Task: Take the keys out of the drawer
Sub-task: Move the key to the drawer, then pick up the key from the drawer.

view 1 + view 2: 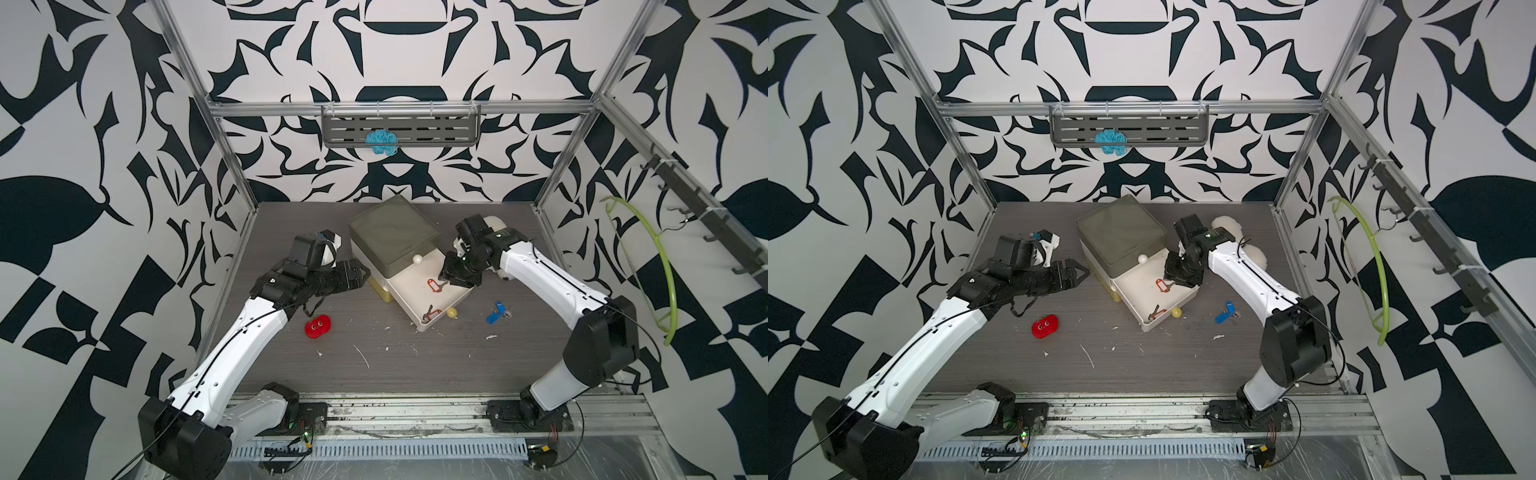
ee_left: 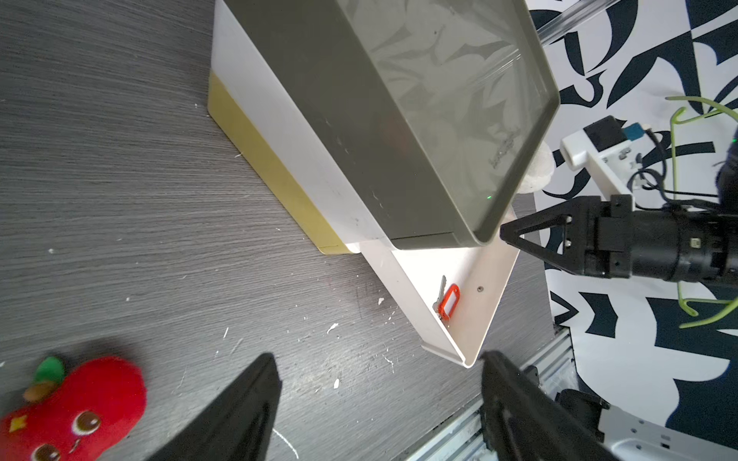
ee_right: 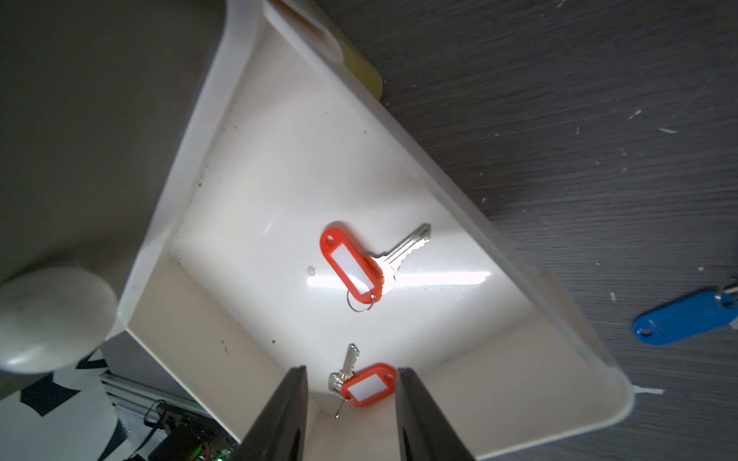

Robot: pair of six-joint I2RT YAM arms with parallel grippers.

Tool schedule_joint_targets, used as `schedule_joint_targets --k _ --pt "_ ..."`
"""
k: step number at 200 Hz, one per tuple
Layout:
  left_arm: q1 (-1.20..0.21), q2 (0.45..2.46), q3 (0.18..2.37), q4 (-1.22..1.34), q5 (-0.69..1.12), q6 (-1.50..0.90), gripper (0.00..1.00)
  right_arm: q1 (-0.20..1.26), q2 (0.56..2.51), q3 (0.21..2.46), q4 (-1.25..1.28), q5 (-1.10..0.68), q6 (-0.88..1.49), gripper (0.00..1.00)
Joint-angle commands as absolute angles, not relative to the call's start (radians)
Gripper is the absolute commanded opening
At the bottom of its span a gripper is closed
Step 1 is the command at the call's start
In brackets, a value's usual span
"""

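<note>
My right gripper should turn and pinch the tag's ring end (image 3: 370,298), because the mid-floor key's red tag (image 3: 351,265) lies flat and crooked to my right gripper's fingers.
The white drawer (image 1: 411,279) stands pulled out of its unit. Two red-tagged keys lie in it: one mid-floor (image 1: 434,286) (image 3: 351,265), one in the front corner (image 1: 430,312) (image 3: 369,389) (image 2: 449,301). Blue-tagged keys (image 1: 496,312) (image 3: 687,319) rest on the table to the drawer's right. My right gripper (image 1: 444,282) (image 3: 351,371) hangs open over the drawer, holding nothing. In the right wrist view the corner key shows in the gap between its fingers. My left gripper (image 1: 365,274) (image 2: 379,359) is open and empty beside the unit's left side.
The unit's grey top (image 1: 395,237) overhangs the drawer's back, with a white knob (image 1: 417,259) at its edge. A yellowish knob (image 1: 452,312) sticks out from the drawer front. A red plush toy (image 1: 318,326) lies front-left. A green hanger (image 1: 660,257) hangs on the right wall.
</note>
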State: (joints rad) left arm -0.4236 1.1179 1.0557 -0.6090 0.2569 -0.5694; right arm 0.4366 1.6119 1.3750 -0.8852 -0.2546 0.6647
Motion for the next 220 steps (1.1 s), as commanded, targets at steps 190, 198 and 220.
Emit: schedule_joint_targets --k 190,198,220 --pt "-0.416 1.041 1.023 -0.64 0.245 -0.515 0.9 0.601 1.555 1.241 -0.743 -0.054 -0.475 0.4" --pt "-0.416 1.041 1.023 -0.641 0.244 -0.515 0.9 0.602 1.558 1.237 -0.738 -0.045 -0.481 0.4" --pt "-0.414 1.049 1.028 -0.641 0.244 -0.517 0.9 0.602 1.556 1.223 -0.721 -0.02 -0.493 0.39"
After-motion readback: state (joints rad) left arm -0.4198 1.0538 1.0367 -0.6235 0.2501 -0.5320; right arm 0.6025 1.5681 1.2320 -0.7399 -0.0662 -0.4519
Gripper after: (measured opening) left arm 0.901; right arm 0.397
